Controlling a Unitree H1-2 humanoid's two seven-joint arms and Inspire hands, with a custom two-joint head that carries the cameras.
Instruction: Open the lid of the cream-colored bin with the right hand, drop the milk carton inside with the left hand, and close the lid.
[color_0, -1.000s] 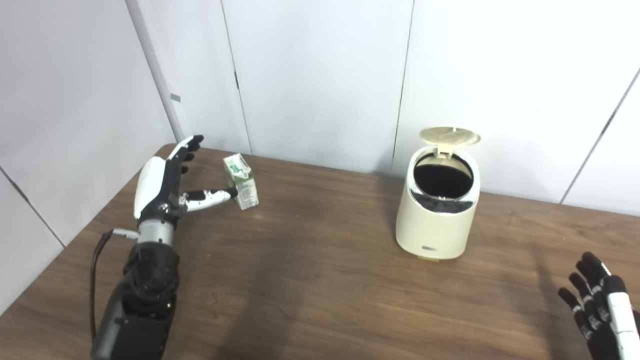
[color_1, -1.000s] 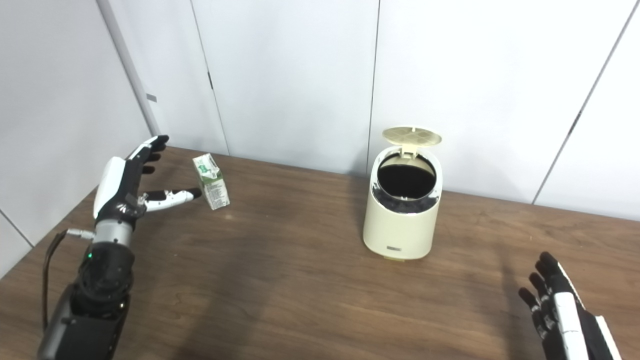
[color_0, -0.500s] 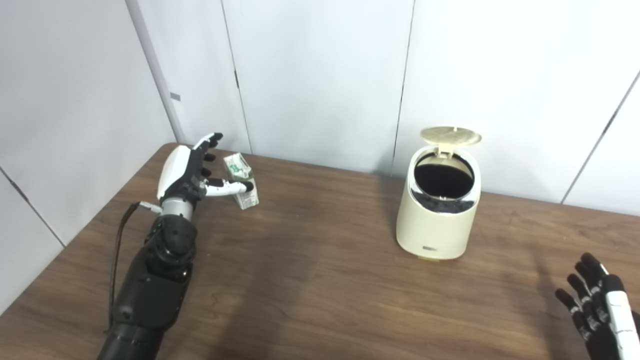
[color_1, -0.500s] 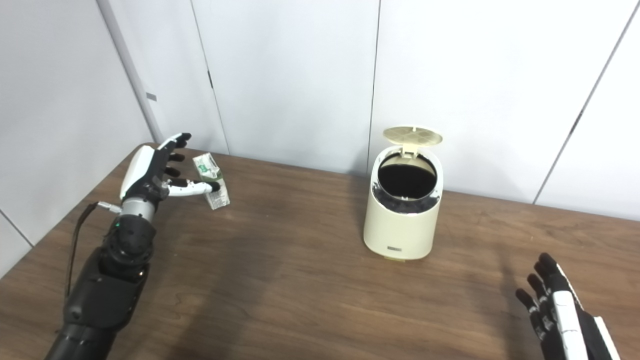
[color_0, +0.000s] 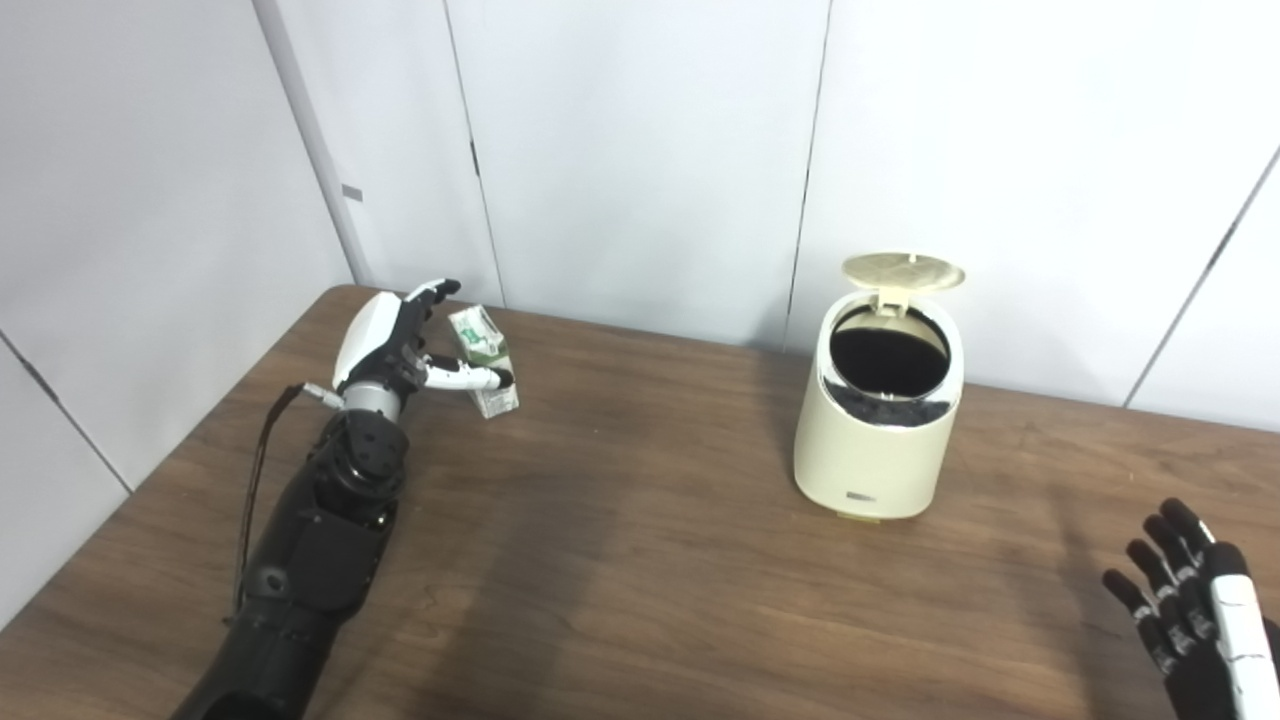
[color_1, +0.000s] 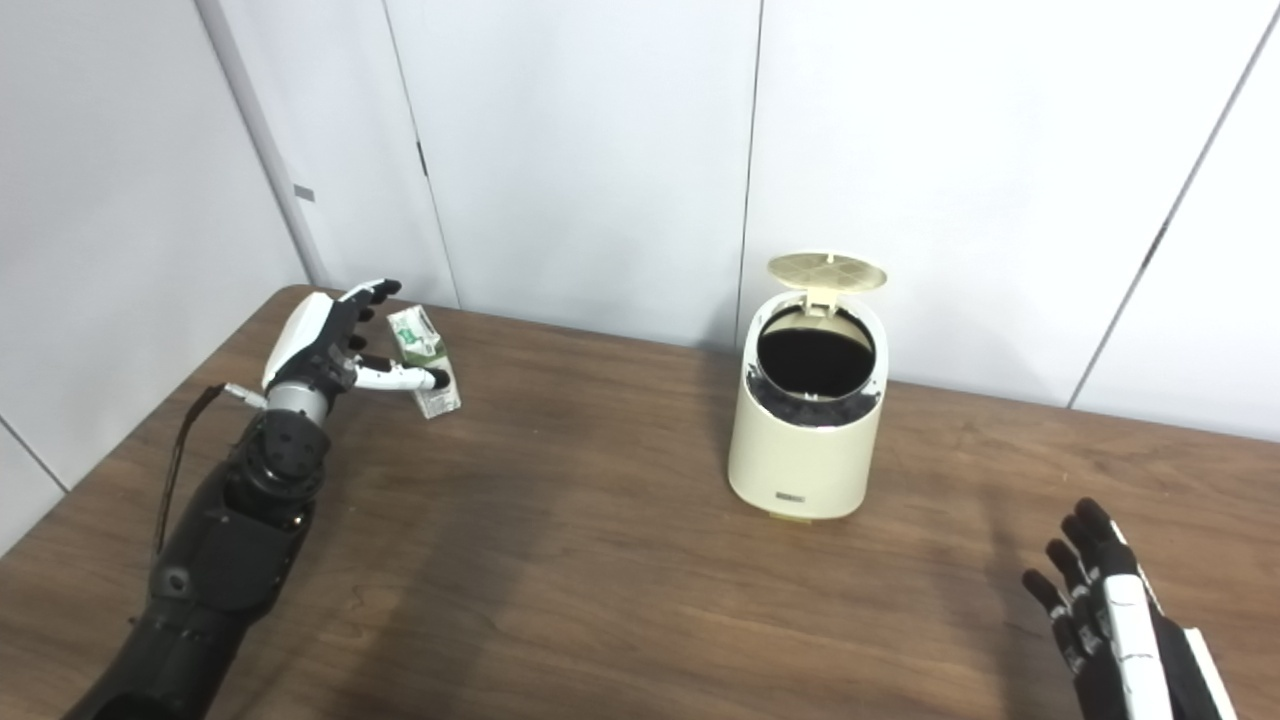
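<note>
The bin's dark opening is wider than the slim milk carton. I expect the milk carton to end up below the bin's rim when I drop it in.
A small white and green milk carton stands upright on the brown table at the far left. My left hand is open and wraps loosely around the carton's left side; the thumb crosses its front and the fingers reach behind its top. Whether they touch is unclear. The cream-colored bin stands right of centre with its round lid flipped up and its dark inside showing. My right hand is open and empty near the front right edge, well clear of the bin.
The table ends at white wall panels behind the carton and bin. A black cable hangs along my left forearm. The table's left edge runs close to my left arm.
My left hand has moved forward and right from beside the carton until its thumb and fingers bracket it. The right hand has shifted slightly. Bin and carton have not moved.
</note>
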